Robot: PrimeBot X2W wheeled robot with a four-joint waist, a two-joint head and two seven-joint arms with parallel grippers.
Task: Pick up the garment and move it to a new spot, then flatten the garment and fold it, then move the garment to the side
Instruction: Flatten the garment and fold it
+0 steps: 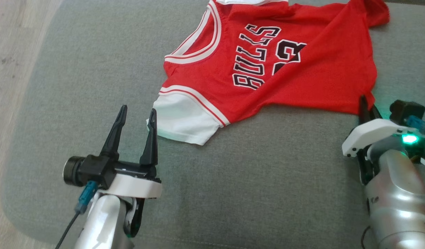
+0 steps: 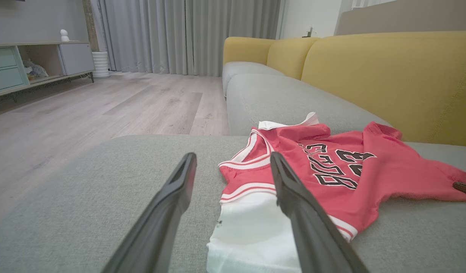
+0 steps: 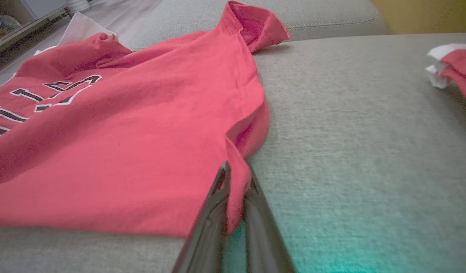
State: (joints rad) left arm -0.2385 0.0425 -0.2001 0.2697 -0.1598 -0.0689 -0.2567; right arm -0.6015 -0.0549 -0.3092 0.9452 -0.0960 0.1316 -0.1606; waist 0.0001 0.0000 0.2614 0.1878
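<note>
I see a loose diagonal fold (image 1: 281, 67) cutting across the black lettering, so the garment (image 1: 315, 76) will flatten and show its lettering in full once my right gripper lays the hem corner down and lets go.
The garment (image 1: 288, 65) is a red jersey with white trim and black lettering, lying spread on the grey sofa seat (image 1: 95, 86). My right gripper (image 1: 367, 108) is shut on the garment's near right hem corner; in the right wrist view the red cloth (image 3: 142, 151) is pinched between the fingers (image 3: 214, 212). My left gripper (image 1: 136, 116) stands open just short of the white sleeve end (image 1: 184, 121), its right finger at the cloth's edge. In the left wrist view the open fingers (image 2: 180, 189) frame the white sleeve (image 2: 248, 231) of the garment (image 2: 369, 170).
The grey seat's rounded edge runs along the left, with wooden floor (image 1: 11, 41) beyond. Yellow back cushions (image 2: 388, 76) rise behind the seat. Another red and white cloth piece (image 3: 453, 64) lies at the far right of the seat. A cabinet (image 2: 35, 64) stands across the room.
</note>
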